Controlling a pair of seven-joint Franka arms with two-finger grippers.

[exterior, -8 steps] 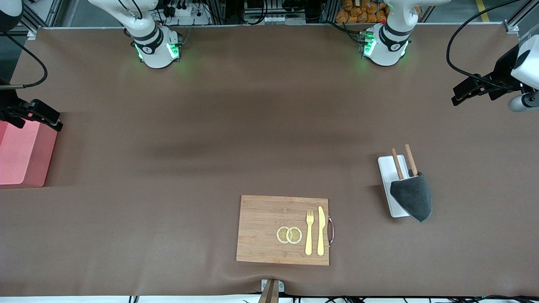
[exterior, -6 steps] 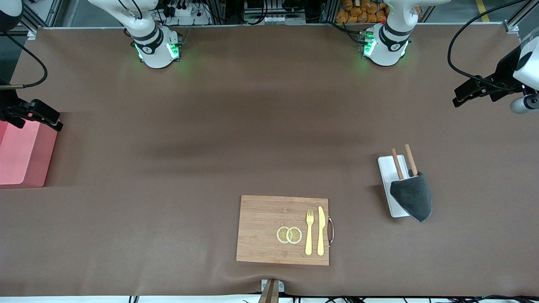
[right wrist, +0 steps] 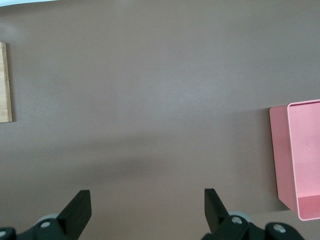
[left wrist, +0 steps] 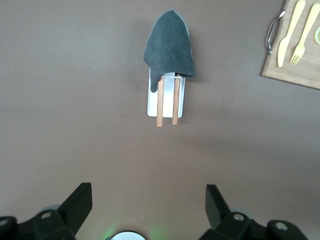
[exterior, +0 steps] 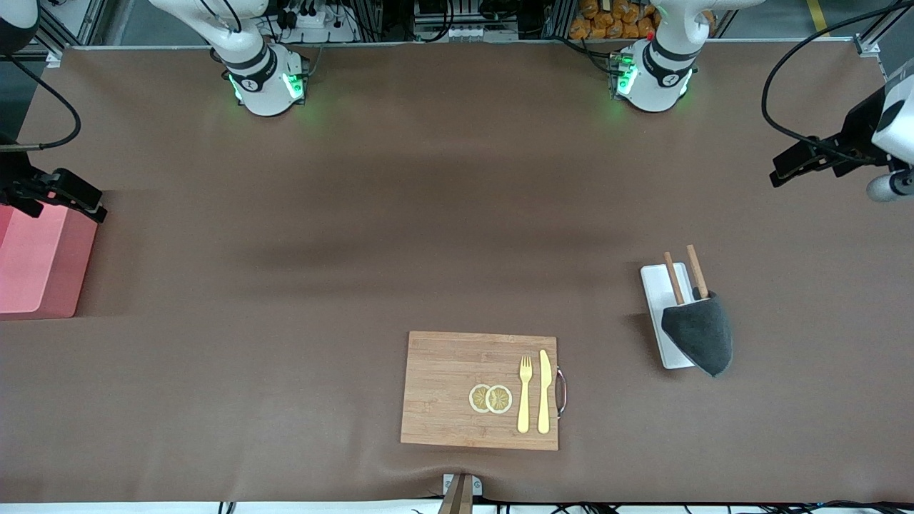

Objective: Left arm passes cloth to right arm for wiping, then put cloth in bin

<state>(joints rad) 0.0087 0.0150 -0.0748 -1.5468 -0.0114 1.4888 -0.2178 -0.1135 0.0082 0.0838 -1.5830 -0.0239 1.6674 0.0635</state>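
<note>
My gripper is about to lift the dark grey cloth [exterior: 701, 335], and its loose edge [exterior: 683, 305] hangs over the wooden sticks. The cloth should come free and leave the sticks where they are.
The dark grey cloth [exterior: 700, 332] lies folded over the nearer end of a flat white tray [exterior: 658, 282], covering the ends of two wooden sticks [exterior: 675, 277]. It also shows in the left wrist view [left wrist: 170, 47]. My left gripper [exterior: 782, 170] hangs open and empty over the table at the left arm's end, well apart from the cloth; its jaws stand wide in the left wrist view [left wrist: 147, 200]. My right gripper [exterior: 89, 207] hangs open and empty beside the pink-red bin [exterior: 36, 260], which also shows in the right wrist view [right wrist: 300, 155]; that gripper [right wrist: 146, 205] is over bare table.
A wooden board [exterior: 457, 371] with a metal handle lies near the front edge. On it are a yellow fork [exterior: 525, 392], a yellow knife [exterior: 544, 391] and two lemon slices [exterior: 490, 398]. The brown table mat [exterior: 357, 250] spans between board, bin and tray.
My left gripper has drifted slightly toward the left arm's end of the table. The right arm, the cloth and the other things have not moved.
</note>
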